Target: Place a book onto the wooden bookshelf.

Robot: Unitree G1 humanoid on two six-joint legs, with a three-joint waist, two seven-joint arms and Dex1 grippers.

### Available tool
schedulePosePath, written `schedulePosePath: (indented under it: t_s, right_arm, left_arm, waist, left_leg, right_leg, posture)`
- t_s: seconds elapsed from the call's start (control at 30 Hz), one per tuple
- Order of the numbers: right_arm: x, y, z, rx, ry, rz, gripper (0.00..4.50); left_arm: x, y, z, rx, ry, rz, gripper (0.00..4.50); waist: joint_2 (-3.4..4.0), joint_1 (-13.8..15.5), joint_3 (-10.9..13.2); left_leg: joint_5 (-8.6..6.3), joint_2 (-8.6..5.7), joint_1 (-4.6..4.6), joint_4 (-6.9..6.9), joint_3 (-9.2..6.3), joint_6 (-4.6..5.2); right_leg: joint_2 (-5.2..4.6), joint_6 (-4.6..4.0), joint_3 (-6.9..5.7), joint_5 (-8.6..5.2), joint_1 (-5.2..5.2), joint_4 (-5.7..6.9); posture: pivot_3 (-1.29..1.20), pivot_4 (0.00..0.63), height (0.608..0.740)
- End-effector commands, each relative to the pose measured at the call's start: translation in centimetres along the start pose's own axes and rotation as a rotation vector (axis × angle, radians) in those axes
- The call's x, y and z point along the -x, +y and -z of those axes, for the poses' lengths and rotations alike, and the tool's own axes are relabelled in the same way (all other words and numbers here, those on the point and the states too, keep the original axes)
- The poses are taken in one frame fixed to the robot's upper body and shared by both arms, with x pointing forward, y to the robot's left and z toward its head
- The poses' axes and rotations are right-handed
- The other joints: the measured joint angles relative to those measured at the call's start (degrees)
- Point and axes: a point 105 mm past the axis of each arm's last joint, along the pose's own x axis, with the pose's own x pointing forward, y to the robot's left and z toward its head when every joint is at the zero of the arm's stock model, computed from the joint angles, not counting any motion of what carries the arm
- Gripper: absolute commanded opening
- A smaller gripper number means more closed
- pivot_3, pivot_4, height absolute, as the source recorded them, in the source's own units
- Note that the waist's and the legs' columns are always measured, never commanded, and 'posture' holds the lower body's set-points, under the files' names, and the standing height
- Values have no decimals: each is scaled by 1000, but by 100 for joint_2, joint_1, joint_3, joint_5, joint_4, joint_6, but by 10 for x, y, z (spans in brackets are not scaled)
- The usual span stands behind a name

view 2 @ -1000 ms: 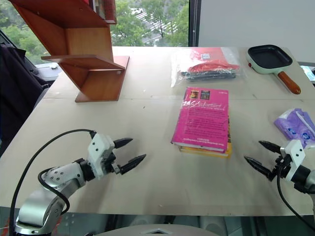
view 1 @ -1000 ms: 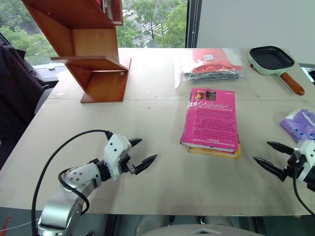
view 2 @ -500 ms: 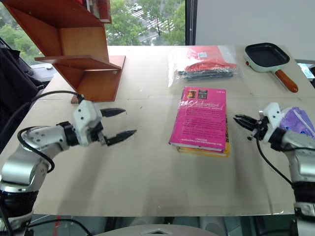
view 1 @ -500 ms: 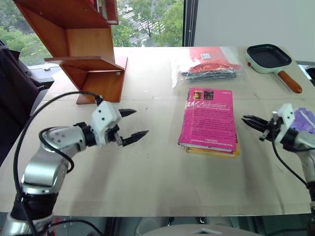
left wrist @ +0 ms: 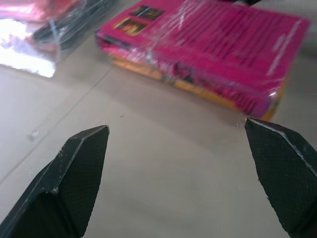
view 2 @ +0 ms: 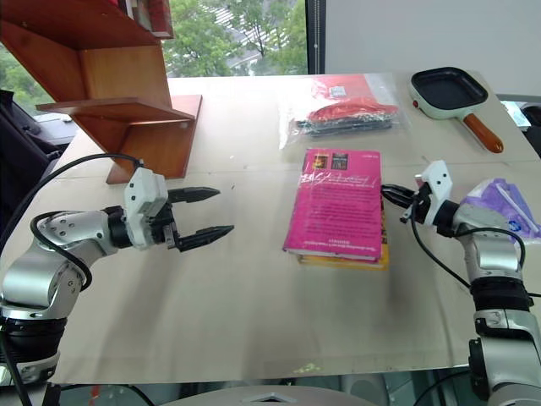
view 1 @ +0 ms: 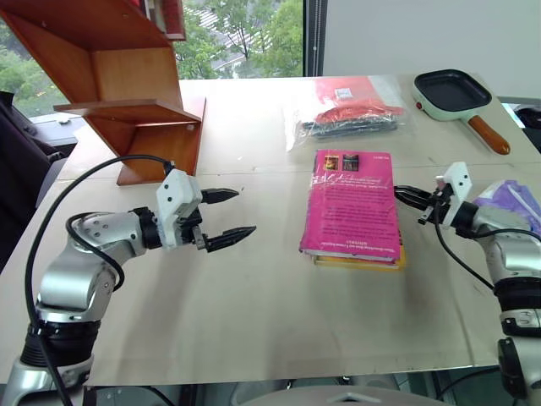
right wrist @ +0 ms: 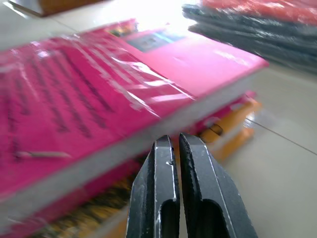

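Note:
The pink book's spine [view 1: 308, 208] is almost even with the yellow book, so I should push the opposite edge [view 1: 394, 196] with my right gripper until the spine sticks out for my left gripper.
The magenta-pink book [view 1: 351, 203] lies flat in the middle of the table, on top of a yellow book [view 1: 359, 261]. The wooden bookshelf [view 1: 127, 85] stands at the table's far left corner. My right gripper [view 1: 399, 192] is shut with nothing in it, its tips pointing at the pink book's right edge; in the right wrist view the shut fingers [right wrist: 166, 163] sit just short of the book [right wrist: 74, 99]. My left gripper [view 1: 245, 211] hangs open over bare table left of the book, pointing toward it. In the left wrist view the book [left wrist: 213, 44] lies beyond its spread fingertips.
A clear plastic bag [view 1: 351, 110] with red and black items lies behind the books. A mint-green frying pan [view 1: 452, 91] sits at the far right corner. A purple packet [view 1: 511, 199] lies at the right edge, beside my right arm.
My right gripper has shut and moved left and forward, up to the pink book's right edge. My left gripper, still open, has risen a little. The camera has shifted slightly.

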Motion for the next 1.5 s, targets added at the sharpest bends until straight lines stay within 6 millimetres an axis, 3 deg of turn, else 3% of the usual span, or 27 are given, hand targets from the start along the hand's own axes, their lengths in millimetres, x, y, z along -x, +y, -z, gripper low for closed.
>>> schedulePosePath:
  t_s: [0.03, 0.2, 0.47, 0.63, 0.77, 0.87, 0.93, 1.07, 1.1, 1.2, 1.5]
  right_arm:
    - [-6, 8, -17, 38, -44, -45, 36]
    - [-11, 14, -16, 34, -40, -69, 36]
    - [-9, 9, -14, 46, -29, -28, 36]
    - [16, -3, -20, 54, -33, 50, 36]
    - [52, 8, -33, 35, -46, 51, 36]
    - [76, 33, -41, 23, -11, -38, 1366]
    - [91, 48, -49, -4, -2, -58, 2205]
    - [102, 73, -62, -31, -14, -76, 4201]
    - [104, 79, -64, -33, -16, -80, 4434]
    - [108, 93, -68, -6, -26, -75, 4434]
    - [117, 110, -60, -28, -8, -48, 4434]
  left_arm:
    - [6, -11, -17, 15, -52, 69, 4500]
    - [11, -16, -22, 69, -83, 122, 4500]
    - [10, -15, -15, 80, -53, 108, 4500]
    - [-6, -6, 8, 260, -63, 1, 4500]
    - [-27, 4, 32, 498, -52, -88, 4500]
    - [-48, 13, 36, 711, -129, -78, 4500]
    - [-66, 12, 36, 896, -183, 23, 4500]
    - [-88, 11, 38, 1135, -214, 172, 4500]
    - [-93, 12, 41, 1167, -202, 182, 4500]
    - [-111, 15, 50, 1244, -171, 202, 4500]
    - [-150, 22, 45, 1453, -237, 277, 4500]
  waist:
    - [0, -13, 0]
    - [0, -19, 0]
    - [1, -21, 0]
    - [1, 26, 0]
    - [1, 141, 0]
    - [0, 168, 0]
    - [-9, 177, 0]
    - [-23, 155, 1]
    - [-26, 137, 1]
    - [-35, 132, 5]
    - [-48, 327, 4]
  left_leg:
    - [0, 0, 0, 0, 0, -1]
    - [1, -1, 5, 3, 1, -2]
    - [2, -1, 5, 3, 2, -3]
    - [2, -1, 6, 4, 3, -4]
    - [2, -2, 3, 4, 2, -4]
    - [2, -3, 0, 13, 0, -3]
    - [2, -3, 0, 24, 0, -4]
    - [1, -3, 2, 52, 2, -4]
    - [1, -3, 3, 56, 6, -5]
    - [1, -3, 3, 67, 6, -5]
    - [1, -9, 3, 79, 3, -5]
  right_leg:
    - [0, 0, 0, 0, 0, 2]
    - [1, -1, 3, 1, 0, 12]
    - [2, -2, 5, 1, -1, 12]
    - [1, -2, 6, 1, -1, 12]
    - [1, -2, 6, 1, -2, 11]
    - [1, -1, 4, 1, -1, 18]
    - [1, 0, 3, 1, 1, 27]
    - [3, 1, 5, 2, 4, 55]
    - [3, 1, 10, 2, 5, 60]
    - [3, 2, 10, 2, 5, 68]
    - [0, 12, 7, 8, 15, 61]
  posture:
    - [0, 150, 720]
    - [0, 150, 720]
    - [0, 150, 720]
    - [0, 150, 720]
    - [0, 150, 720]
    - [0, 150, 720]
    - [0, 150, 720]
    - [0, 150, 720]
    - [0, 150, 720]
    - [0, 150, 720]
    - [0, 150, 720]
